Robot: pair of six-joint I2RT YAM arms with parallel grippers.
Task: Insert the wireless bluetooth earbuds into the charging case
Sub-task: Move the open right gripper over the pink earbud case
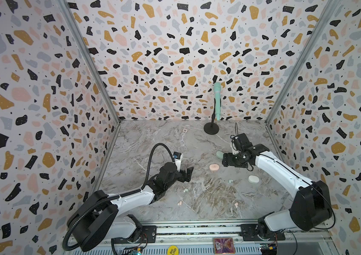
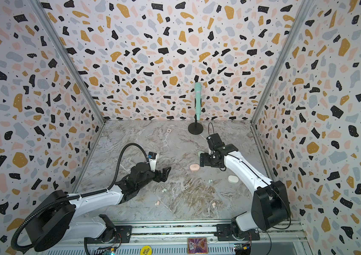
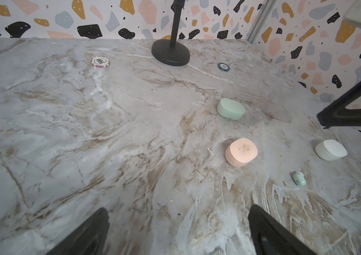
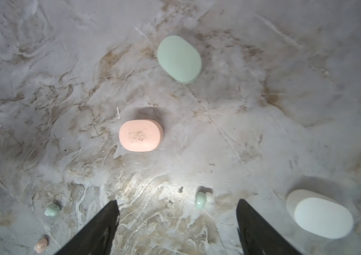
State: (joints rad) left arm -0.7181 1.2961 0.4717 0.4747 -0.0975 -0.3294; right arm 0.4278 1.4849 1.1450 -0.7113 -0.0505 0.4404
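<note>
My right gripper's open fingers are still to the right of the pink case [image 1: 214,167], which is clear of the mint case. My right gripper should move left over the pink case, go down and close on both ends [image 4: 141,135].
Three shut pebble-shaped charging cases lie right of centre in both top views: mint [image 1: 219,154], pink [image 1: 214,167] and white [image 1: 253,179]. Tiny earbuds are scattered nearer the front: a mint pair [image 1: 230,181] and single pink ones [image 1: 179,203] [image 1: 236,204]. My right gripper [image 1: 224,160] hovers open beside the mint case, with nothing between its fingers. In the right wrist view the pink case [image 4: 141,135] is centred, and a mint earbud [image 4: 201,199] lies on the table between the fingertips. My left gripper [image 1: 188,173] stands open and empty left of the pink case.
A mint microphone on a black round stand [image 1: 211,128] stands at the back. Two poker chips [image 3: 100,61] [image 3: 223,66] lie near the back wall. Patterned walls close three sides, and a metal rail [image 1: 197,229] runs along the front.
</note>
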